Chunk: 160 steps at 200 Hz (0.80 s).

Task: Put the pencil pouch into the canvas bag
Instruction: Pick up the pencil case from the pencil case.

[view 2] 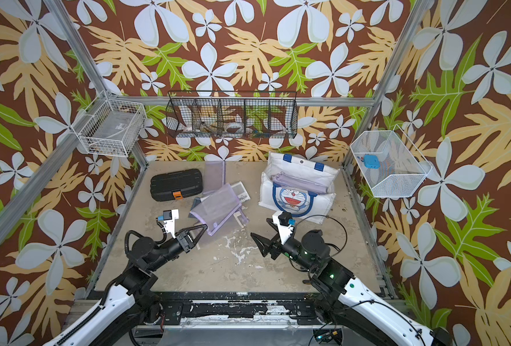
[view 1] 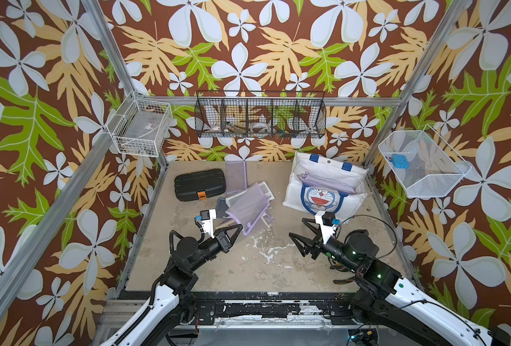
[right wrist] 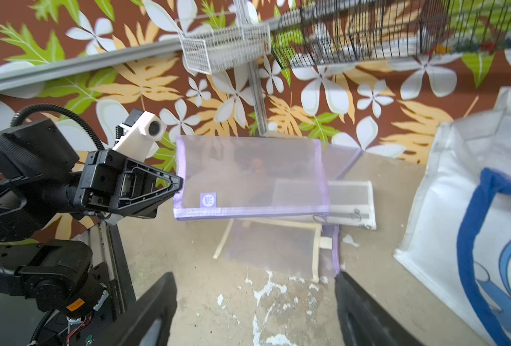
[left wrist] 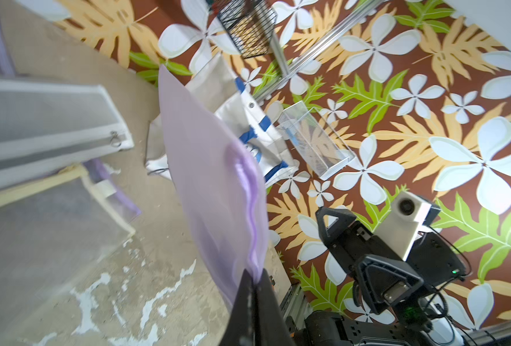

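Observation:
The robot's left gripper has the pencil pouch's near corner point(view 1: 245, 232) far from the canvas bag, so the right gripper should grab the pouch's labelled edge point(view 1: 257, 218) and bring the pouch into the bag.
The pencil pouch point(view 1: 246, 209) point(view 2: 217, 206) is a purple mesh pouch, lifted at a tilt over the pile of pouches at mid table. My left gripper point(view 1: 241, 226) point(view 2: 205, 226) point(left wrist: 255, 277) is shut on its near corner. In the right wrist view the pencil pouch point(right wrist: 248, 176) hangs flat from the left gripper point(right wrist: 180, 183). The canvas bag point(view 1: 294, 191) point(view 2: 267, 191) point(right wrist: 446, 209) stands at the back right, mouth open, with another purple pouch point(view 1: 329, 183) lying in its mouth. My right gripper point(view 1: 297, 229) point(view 2: 260, 228) point(right wrist: 255, 299) is open and holds nothing, just in front of the bag.
A black plastic case point(view 1: 199, 184) lies at the back left. More mesh pouches lie under and behind the lifted one: a white one point(view 1: 267, 191), a cream-edged one point(right wrist: 266, 242) and a purple one point(view 1: 236, 175). Wire baskets hang on the walls.

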Motion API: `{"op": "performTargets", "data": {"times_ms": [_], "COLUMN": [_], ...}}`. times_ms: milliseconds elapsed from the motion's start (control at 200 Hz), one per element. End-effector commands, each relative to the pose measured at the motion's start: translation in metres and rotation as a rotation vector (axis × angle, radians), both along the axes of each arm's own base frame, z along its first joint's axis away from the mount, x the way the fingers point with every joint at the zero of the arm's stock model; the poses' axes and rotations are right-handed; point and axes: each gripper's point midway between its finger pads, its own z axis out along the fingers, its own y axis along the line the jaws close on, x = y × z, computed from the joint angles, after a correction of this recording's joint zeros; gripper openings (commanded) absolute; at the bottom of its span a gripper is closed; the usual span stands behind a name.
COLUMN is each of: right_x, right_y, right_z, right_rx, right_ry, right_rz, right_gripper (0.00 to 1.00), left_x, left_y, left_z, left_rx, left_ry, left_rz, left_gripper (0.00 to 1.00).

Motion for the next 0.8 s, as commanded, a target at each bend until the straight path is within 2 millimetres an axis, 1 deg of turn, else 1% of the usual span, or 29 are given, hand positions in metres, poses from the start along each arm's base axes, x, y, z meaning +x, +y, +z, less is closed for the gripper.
{"op": "performTargets", "data": {"times_ms": [0,110,210,295,360,430,530,606,706,796], "right_x": [-0.009,-0.005,0.007,0.017,0.02,0.025,0.032,0.034,0.035,0.037], "right_y": [-0.001,-0.006,-0.008,-0.005,0.0,0.005,0.018,0.024,0.032,0.043], "right_z": [0.017,0.015,0.012,0.007,0.008,0.009,0.005,0.006,0.012,0.013], "right_rx": [0.01,-0.068,-0.161,-0.243,-0.292,-0.332,-0.388,-0.383,-0.346,-0.347], "right_ry": [-0.175,-0.313,-0.397,-0.448,-0.497,-0.535,-0.567,-0.591,-0.605,-0.616], "right_rz": [0.032,-0.012,-0.092,-0.146,-0.18,-0.213,-0.228,-0.231,-0.235,-0.226], "right_gripper": [0.8,0.73,0.72,0.71,0.71,0.71,0.71,0.71,0.72,0.71], "left_x": [0.001,0.007,0.004,0.001,-0.001,-0.001,-0.001,-0.001,-0.003,-0.005], "left_y": [-0.004,-0.009,-0.015,-0.015,-0.016,-0.018,-0.02,-0.021,-0.02,-0.021], "left_z": [0.015,0.026,0.045,0.062,0.071,0.073,0.072,0.074,0.08,0.085], "left_rx": [0.039,0.044,-0.018,-0.055,-0.071,-0.075,-0.089,-0.103,-0.121,-0.142], "left_ry": [-0.012,0.092,0.126,0.123,0.118,0.126,0.15,0.153,0.15,0.15], "left_rz": [-0.018,-0.032,-0.072,-0.084,-0.097,-0.107,-0.121,-0.129,-0.132,-0.147], "left_gripper": [0.0,0.0,0.0,0.0,0.0,0.0,0.0,0.0,0.0,0.0]}}
